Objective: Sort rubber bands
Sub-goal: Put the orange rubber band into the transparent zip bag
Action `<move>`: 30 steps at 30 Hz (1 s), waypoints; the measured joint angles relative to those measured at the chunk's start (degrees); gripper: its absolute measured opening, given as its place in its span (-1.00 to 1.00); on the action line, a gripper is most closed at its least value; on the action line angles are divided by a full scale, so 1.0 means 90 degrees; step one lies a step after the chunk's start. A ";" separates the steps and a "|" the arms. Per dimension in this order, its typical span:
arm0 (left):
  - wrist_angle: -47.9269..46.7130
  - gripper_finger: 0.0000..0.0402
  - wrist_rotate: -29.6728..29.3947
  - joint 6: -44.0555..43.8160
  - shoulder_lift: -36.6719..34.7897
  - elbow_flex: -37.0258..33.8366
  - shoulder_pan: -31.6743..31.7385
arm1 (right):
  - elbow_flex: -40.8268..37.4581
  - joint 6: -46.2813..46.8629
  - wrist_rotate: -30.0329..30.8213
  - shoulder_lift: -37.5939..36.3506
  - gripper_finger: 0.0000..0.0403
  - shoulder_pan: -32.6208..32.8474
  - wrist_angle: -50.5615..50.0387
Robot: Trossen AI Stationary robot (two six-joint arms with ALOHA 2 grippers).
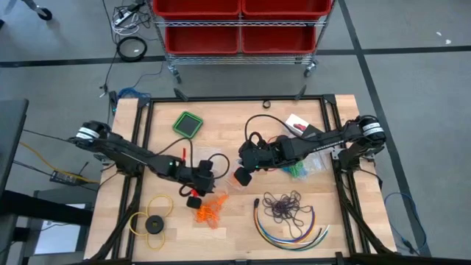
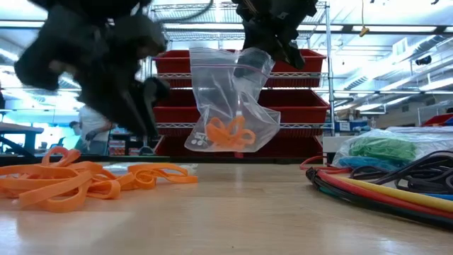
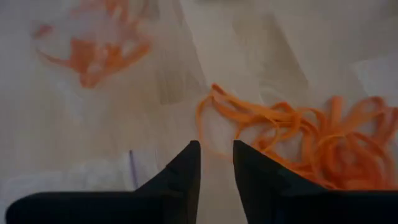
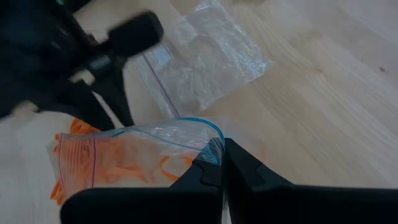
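A thin orange rubber band (image 3: 200, 118) loops out of the heap in front of the left gripper's open fingers, so the robot should go on lowering them until they close on that loop (image 3: 217, 153).
My right gripper (image 4: 219, 163) is shut on a clear zip bag (image 2: 230, 106) that holds a few orange rubber bands (image 2: 228, 133). A loose heap of orange rubber bands (image 1: 207, 211) lies on the table near its front edge. My left gripper (image 3: 216, 155) hovers over that heap (image 3: 298, 137), slanting down. Its fingers stand a little apart with nothing between them, and it is blurred at the left of the low view (image 2: 131, 92). Dark purple bands (image 1: 283, 206) lie to the right, and green bands (image 2: 382, 149) lie in another bag. My right gripper pinches the bag's open top edge (image 4: 210, 142), by the blue zip line, between its two fingers. The fingers slant down from above. The bag hangs below them, clear of the table, its mouth partly open and the orange bands gathered at its bottom.
Long coloured cables (image 1: 291, 230) curve near the front right. A yellow ring with a black disc (image 1: 152, 223) sits at the front left and a green square lid (image 1: 188, 124) at the back. An empty clear bag (image 4: 205, 56) lies flat beyond the held one.
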 joint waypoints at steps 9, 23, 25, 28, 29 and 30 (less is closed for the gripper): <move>0.1045 -0.49 -0.0043 -0.0278 0.1083 -0.0182 0.0123 | 0.0000 -0.0011 0.0002 0.0000 -1.00 0.0000 0.0022; 0.1465 -0.96 0.0907 -0.0235 0.1481 -0.0100 0.0453 | 0.0000 -0.0017 0.0002 0.0000 -1.00 0.0000 -0.0002; 0.1273 -0.98 0.0884 -0.0093 0.1454 -0.0010 0.0447 | 0.0000 -0.0017 0.0002 0.0000 -1.00 0.0000 -0.0002; 0.0864 -0.98 0.0758 0.0102 0.1333 0.0148 0.0444 | 0.0000 -0.0017 0.0000 0.0000 -1.00 0.0002 -0.0008; 0.0652 -0.99 0.0721 0.0160 0.1236 0.0187 0.0444 | 0.0000 -0.0017 0.0000 0.0000 -1.00 0.0005 -0.0013; 0.0490 -0.99 0.0717 0.0225 0.1118 0.0232 0.0444 | 0.0000 -0.0017 0.0000 0.0000 -1.00 0.0005 -0.0014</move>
